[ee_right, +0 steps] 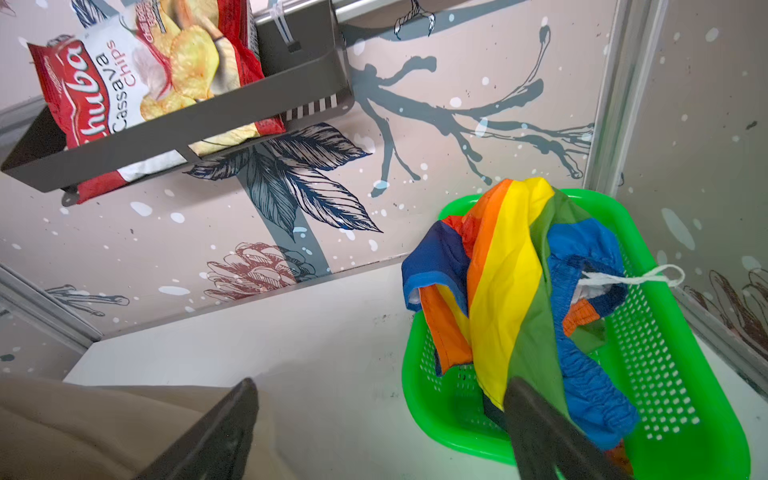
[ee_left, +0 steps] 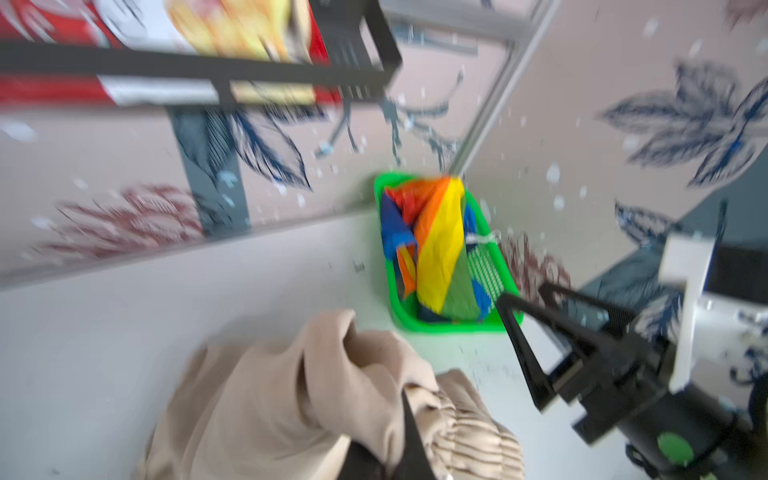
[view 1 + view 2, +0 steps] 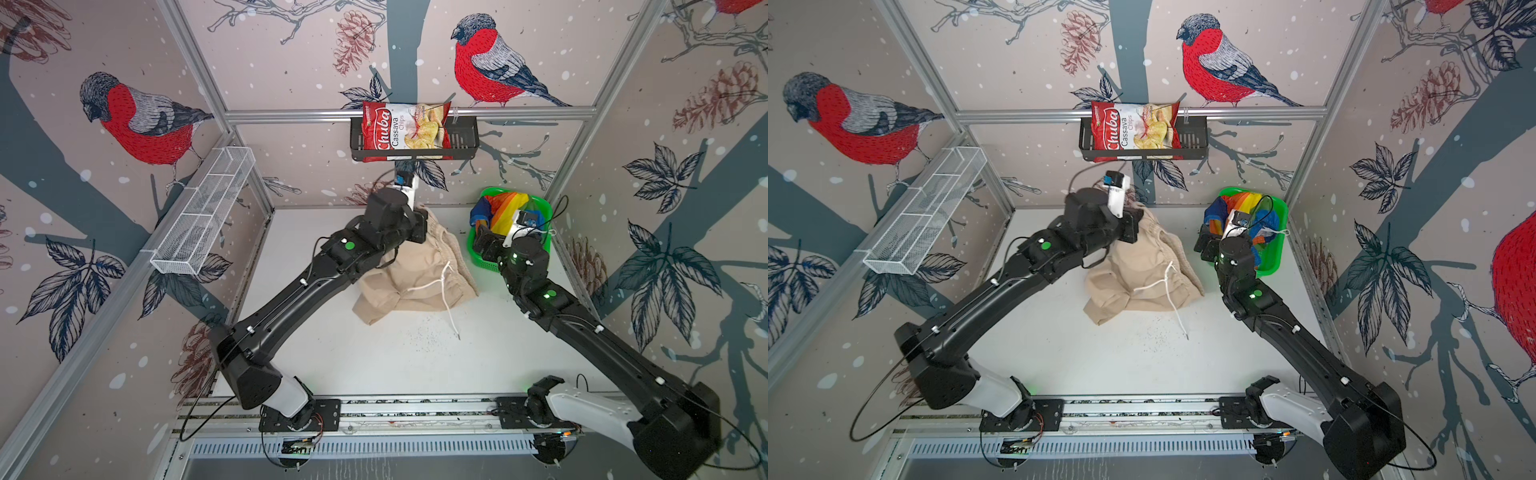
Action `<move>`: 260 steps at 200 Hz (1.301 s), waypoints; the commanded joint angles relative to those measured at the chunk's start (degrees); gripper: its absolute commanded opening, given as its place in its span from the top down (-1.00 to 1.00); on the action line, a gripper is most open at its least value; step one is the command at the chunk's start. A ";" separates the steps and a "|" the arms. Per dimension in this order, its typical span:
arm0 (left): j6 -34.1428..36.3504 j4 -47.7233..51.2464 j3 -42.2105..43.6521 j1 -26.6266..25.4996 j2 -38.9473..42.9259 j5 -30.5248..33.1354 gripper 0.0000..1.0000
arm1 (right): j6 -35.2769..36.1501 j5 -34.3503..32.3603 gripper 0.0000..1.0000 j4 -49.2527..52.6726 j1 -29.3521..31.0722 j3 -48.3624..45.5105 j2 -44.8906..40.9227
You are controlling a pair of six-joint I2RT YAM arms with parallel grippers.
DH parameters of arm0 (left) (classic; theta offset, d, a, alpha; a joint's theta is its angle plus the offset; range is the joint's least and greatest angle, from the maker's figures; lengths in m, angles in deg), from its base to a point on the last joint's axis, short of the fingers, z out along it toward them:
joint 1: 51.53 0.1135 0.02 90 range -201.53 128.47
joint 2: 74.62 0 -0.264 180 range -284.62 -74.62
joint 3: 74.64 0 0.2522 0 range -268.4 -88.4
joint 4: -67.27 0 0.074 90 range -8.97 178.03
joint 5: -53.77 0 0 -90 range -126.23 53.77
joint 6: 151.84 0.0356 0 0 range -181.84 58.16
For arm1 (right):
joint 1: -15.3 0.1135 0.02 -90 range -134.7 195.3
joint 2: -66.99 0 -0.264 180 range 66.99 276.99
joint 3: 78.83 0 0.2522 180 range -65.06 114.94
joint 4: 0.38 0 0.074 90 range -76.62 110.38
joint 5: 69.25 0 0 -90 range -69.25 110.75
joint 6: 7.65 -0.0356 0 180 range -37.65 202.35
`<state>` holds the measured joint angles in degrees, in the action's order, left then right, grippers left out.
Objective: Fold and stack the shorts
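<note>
The shorts' waistband point(image 3: 444, 249) is bunched in puckers, so I expect the beige shorts point(image 3: 402, 278) to stretch wide open between my grippers with the legs hanging down when I lift them.
The beige shorts point(image 3: 415, 278) point(image 3: 1142, 274) hang bunched from my left gripper point(image 3: 419, 226), which is shut on the cloth beside the gathered waistband point(image 2: 469, 432), lifted near the back wall. Their lower part rests on the white table point(image 3: 332, 353), and a white drawstring point(image 3: 446, 286) trails forward. The rainbow shorts point(image 3: 505, 208) point(image 1: 511, 282) lie crumpled in the green basket point(image 3: 482, 266) point(image 1: 457, 436) at the back right corner. My right gripper point(image 1: 382, 386) point(image 3: 1204, 245) stands open at the basket's near left rim, holding nothing, with one finger over the rainbow cloth.
A black wall basket point(image 3: 461, 139) holding a bag of cassava chips point(image 3: 405, 126) hangs on the back wall just above the left gripper. A white wire shelf point(image 3: 203, 208) is fixed to the left wall. The arms' base rail point(image 3: 415, 409) runs along the front edge.
</note>
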<state>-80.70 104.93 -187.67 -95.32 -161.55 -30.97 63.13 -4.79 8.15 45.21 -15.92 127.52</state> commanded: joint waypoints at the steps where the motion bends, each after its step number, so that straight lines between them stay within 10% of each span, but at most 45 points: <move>1: 4.54 1.01 -7.62 0.55 -0.69 -6.86 1.00 | 0.67 -1.37 -0.89 3.69 0.07 -0.87 -2.73; 72: 3.72 14.25 -52.03 0.81 -21.49 -27.35 1.00 | -0.03 -4.44 -0.96 4.25 -0.16 -9.31 -16.12; 166: 3.60 7.88 -39.10 3.20 -7.68 -25.79 1.00 | 1.80 19.20 -1.00 -15.44 -1.40 -7.89 -9.80; 175: 3.80 7.84 -37.69 3.34 -6.54 -24.88 1.00 | 1.52 22.94 -0.76 -17.59 -2.39 -6.55 -7.52; 189: 4.23 7.22 -34.72 3.73 -4.54 -22.72 1.00 | -0.41 26.46 0.55 -17.68 -3.52 -2.92 -4.77; 199: 4.10 7.17 -32.68 4.25 -3.31 -20.25 1.00 | -0.81 26.10 0.98 -14.84 -4.05 0.33 -4.04; 260: -2.59 -0.14 -12.01 7.31 5.64 -7.88 1.00 | 1.27 11.33 1.00 -0.90 -11.29 14.80 -8.34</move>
<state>-79.71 112.52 -205.79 -88.26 -158.43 -42.99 63.34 13.42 2.12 36.49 -6.00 120.98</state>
